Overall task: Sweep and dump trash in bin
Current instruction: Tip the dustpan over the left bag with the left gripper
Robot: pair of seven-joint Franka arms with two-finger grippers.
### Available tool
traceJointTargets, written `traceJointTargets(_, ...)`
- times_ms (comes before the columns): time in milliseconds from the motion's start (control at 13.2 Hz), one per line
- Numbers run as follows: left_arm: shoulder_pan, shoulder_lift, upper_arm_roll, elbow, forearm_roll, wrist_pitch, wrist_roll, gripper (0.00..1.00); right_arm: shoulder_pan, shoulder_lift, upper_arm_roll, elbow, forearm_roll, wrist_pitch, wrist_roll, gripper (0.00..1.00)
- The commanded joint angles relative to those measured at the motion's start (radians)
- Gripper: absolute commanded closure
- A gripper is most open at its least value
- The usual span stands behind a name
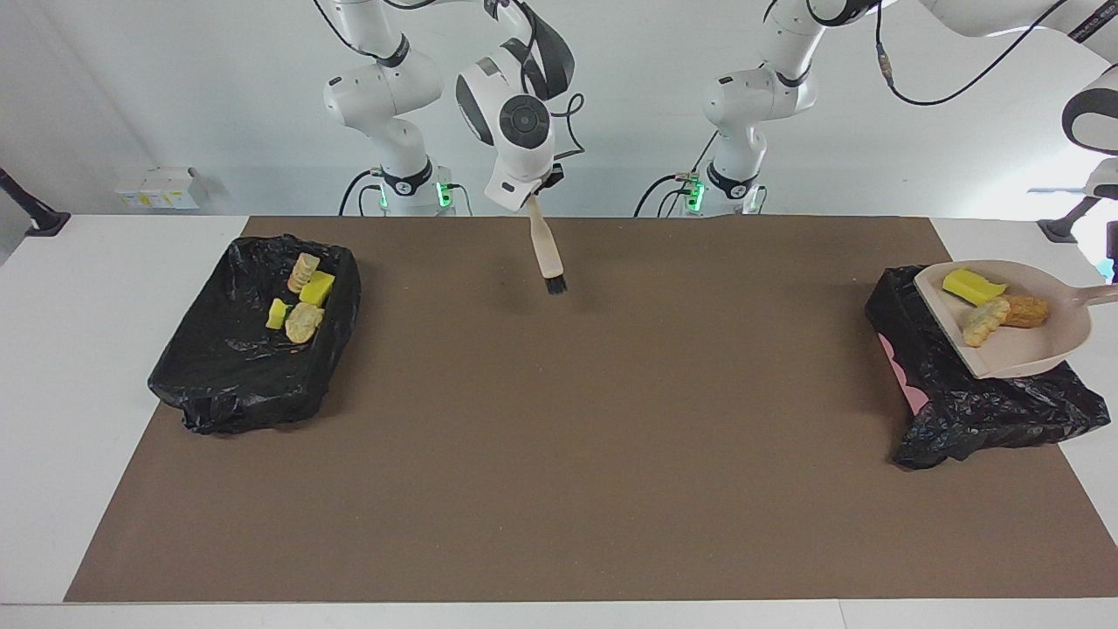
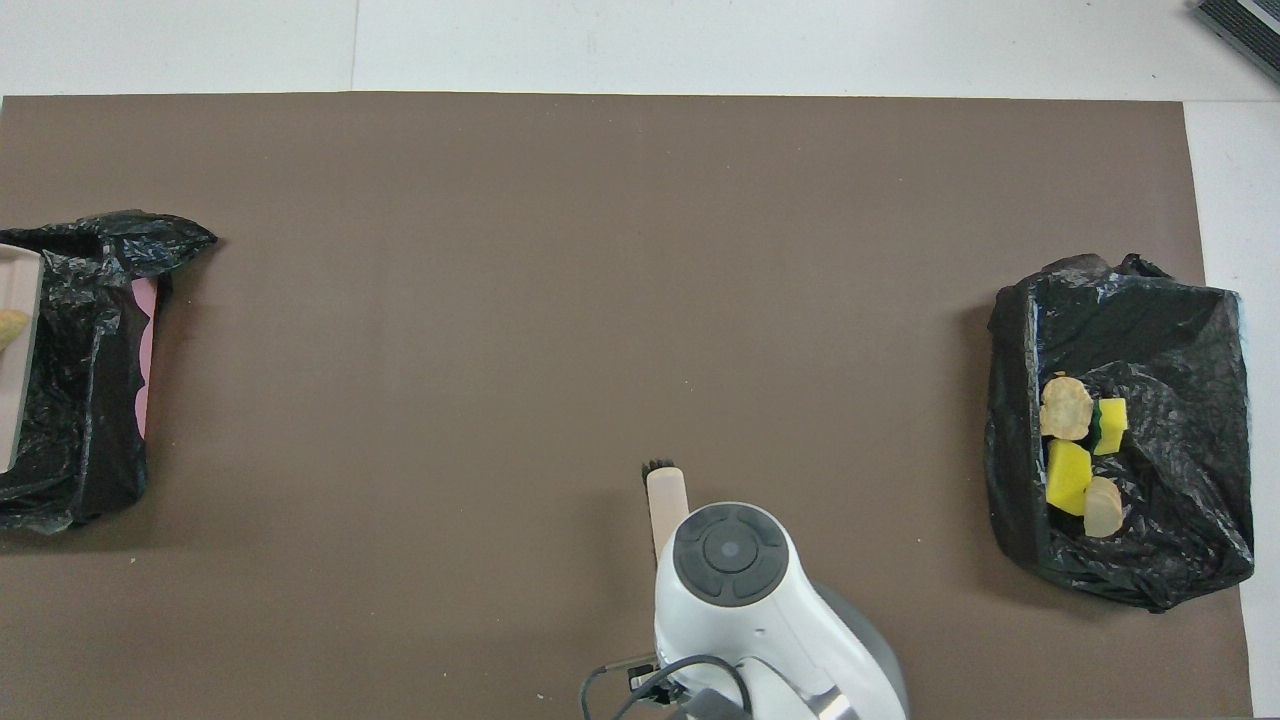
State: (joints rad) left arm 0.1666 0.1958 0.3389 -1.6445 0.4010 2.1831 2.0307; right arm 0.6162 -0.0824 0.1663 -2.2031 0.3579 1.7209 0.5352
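I should keep lowering the beige brush [image 1: 544, 247] with my right gripper until it lies flat, then let go. The brush is hanging over open brown mat [image 1: 579, 253] clear of scraps.
My right gripper [image 1: 533, 199] is shut on the handle of a beige brush [image 1: 547, 253]. It hangs bristles-down over the brown mat [image 1: 559, 454], at the robots' edge. In the overhead view the brush [image 2: 665, 500] pokes out from under the right wrist. A beige dustpan [image 1: 1013, 341] is held tilted over the black-bagged bin [image 1: 978, 419] at the left arm's end. Its handle runs to my left gripper [image 1: 1111, 271] at the view's edge. In the pan lie a yellow sponge wedge [image 1: 972, 286], an orange-brown piece [image 1: 1024, 310] and a beige lump [image 1: 985, 321].
A second black-bagged bin [image 1: 218, 384] stands at the right arm's end and holds several scraps [image 1: 306, 297]: yellow sponges and beige lumps. It shows in the overhead view [image 2: 1180, 330] too. White table [image 1: 87, 349] surrounds the mat.
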Motion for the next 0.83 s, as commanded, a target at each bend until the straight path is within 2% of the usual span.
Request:
traceJointTargets(0,-0.044,-0.007,0.005,-0.009,0.201,0.026,-0.14,1.0,0.091,0.053,0.001,-0.01,0.038,0.092,0.119,1.0)
traceJointTargets(151,-0.045,-0.007,0.003,-0.014,0.339,0.104,-0.216,1.0,0.148,0.107,0.001,-0.01,0.049,0.167,0.207,1.0)
traceJointTargets(303,-0.045,-0.006,0.003,-0.009,0.424,0.121,-0.265,1.0,0.191,0.125,0.001,-0.013,0.05,0.195,0.236,1.0)
traceJointTargets(530,-0.059,-0.028,0.0,-0.005,0.528,0.086,-0.365,1.0,0.189,0.121,0.001,-0.056,0.085,0.262,0.333,1.0)
traceJointTargets(756,-0.122,-0.042,-0.003,0.012,0.646,-0.06,-0.415,1.0,0.203,0.16,0.001,-0.066,0.102,0.301,0.339,1.0)
